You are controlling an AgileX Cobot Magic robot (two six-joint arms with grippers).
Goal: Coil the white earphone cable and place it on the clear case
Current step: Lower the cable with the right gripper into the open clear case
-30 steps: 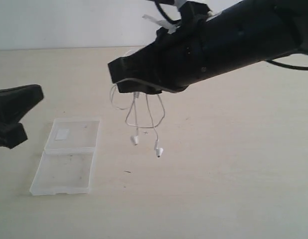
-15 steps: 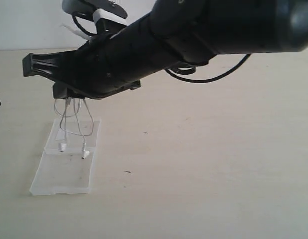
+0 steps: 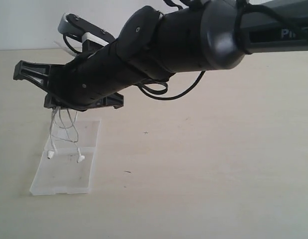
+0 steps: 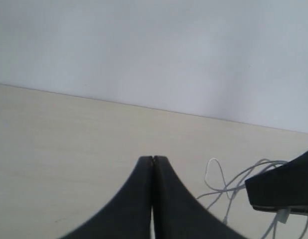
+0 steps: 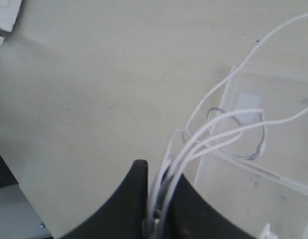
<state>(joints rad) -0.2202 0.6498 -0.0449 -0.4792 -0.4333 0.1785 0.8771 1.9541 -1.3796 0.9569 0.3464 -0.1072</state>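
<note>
Next, my right gripper lowers the cable toward the open case (image 3: 64, 173) before it turns upright. It now slants with the bunched cable beside the clear case's edge (image 5: 200, 172).
My right gripper (image 3: 35, 89) reaches across to the left of the exterior view, shut on a bunch of strands of the white earphone cable (image 3: 53, 130). Thin loops hang from it above the clear case (image 3: 64, 174), which lies open and flat on the table. Two earbuds (image 3: 80, 158) dangle near the case's hinge; whether they touch it I cannot tell. In the right wrist view the cable (image 5: 191, 149) runs out between the closed fingers (image 5: 136, 189) over the case (image 5: 273, 164) and its white label (image 5: 247, 102). My left gripper (image 4: 152, 160) is shut and empty, with the cable (image 4: 229, 186) off to one side.
The right arm's thick black body (image 3: 194, 40) and its black cable loop (image 3: 159, 92) span the upper middle. The pale wooden table (image 3: 204, 169) meets a white wall at the back. A white object (image 5: 5, 15) sits at a corner of the right wrist view.
The right arm has swung left with the cable, from mid-table to over the clear case, and the earbuds now hang lower by the hinge. The left gripper has left the exterior view.
</note>
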